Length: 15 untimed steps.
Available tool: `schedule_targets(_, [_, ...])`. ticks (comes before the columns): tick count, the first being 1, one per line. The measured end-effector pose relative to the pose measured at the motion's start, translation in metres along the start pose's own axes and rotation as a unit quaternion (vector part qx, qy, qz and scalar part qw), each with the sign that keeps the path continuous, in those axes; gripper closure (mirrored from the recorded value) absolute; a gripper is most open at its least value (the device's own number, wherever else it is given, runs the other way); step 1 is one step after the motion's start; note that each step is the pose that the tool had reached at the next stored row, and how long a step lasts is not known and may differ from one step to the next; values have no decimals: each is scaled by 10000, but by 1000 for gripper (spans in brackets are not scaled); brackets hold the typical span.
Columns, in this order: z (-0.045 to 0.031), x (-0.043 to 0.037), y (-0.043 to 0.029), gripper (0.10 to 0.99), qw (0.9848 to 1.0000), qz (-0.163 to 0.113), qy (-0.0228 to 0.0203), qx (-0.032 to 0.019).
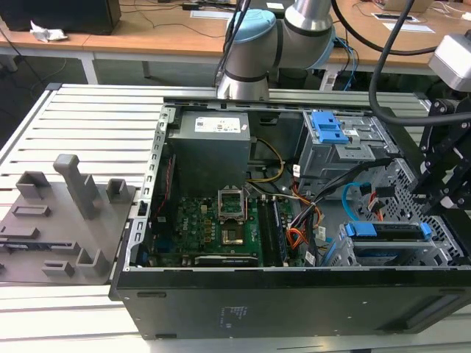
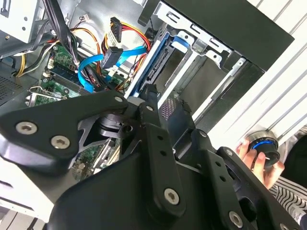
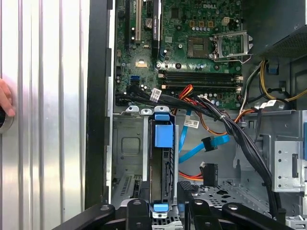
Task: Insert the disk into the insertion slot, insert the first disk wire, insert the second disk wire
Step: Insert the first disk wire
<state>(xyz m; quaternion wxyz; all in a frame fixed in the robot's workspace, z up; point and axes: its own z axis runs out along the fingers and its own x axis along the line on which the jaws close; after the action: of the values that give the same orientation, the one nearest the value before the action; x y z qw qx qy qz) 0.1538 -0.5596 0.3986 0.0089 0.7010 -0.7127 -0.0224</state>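
Note:
My gripper will carry the black plug [image 3: 210,174] to the disk, and the red and orange wires [image 3: 190,177] will fold into a bend behind it because they lie in loose curves.
The disk [image 1: 388,232], framed in bright blue, lies inside the insertion slot [image 1: 450,237], the perforated silver cage at the case's corner on the exterior view's right. My gripper [image 1: 441,197] hovers over the disk's outer end. In the second wrist view its fingertips [image 2: 152,91] stand apart with nothing between them, so the gripper [image 2: 168,98] is open. The disk's blue handle [image 3: 163,134] faces the motherboard. The first disk wire [image 3: 209,173], with its black plug, lies loose beside the cage. The second disk wire [image 3: 211,143], light blue, loops above it, unplugged.
A thick black cable bundle [image 3: 230,124] crosses beside the cage. A grey cage with a blue latch [image 1: 327,129] and the power supply [image 1: 210,143] stand at the back. A person's hand [image 2: 256,158] rests on a round knob outside the case. A grey fixture [image 1: 66,213] sits on the exterior view's left.

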Motion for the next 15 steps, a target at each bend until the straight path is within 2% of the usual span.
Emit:
schedule_targets(5, [3, -91, -2, 725, 10000, 0, -1, 0])
schedule_targets(7, [4, -150, -2, 725, 10000, 0, 0, 0])
schedule_targets(13, [5, -215, -3, 725, 10000, 0, -1, 0])
schedule_targets(15, [6, -270, -4, 725, 10000, 0, 0, 0])
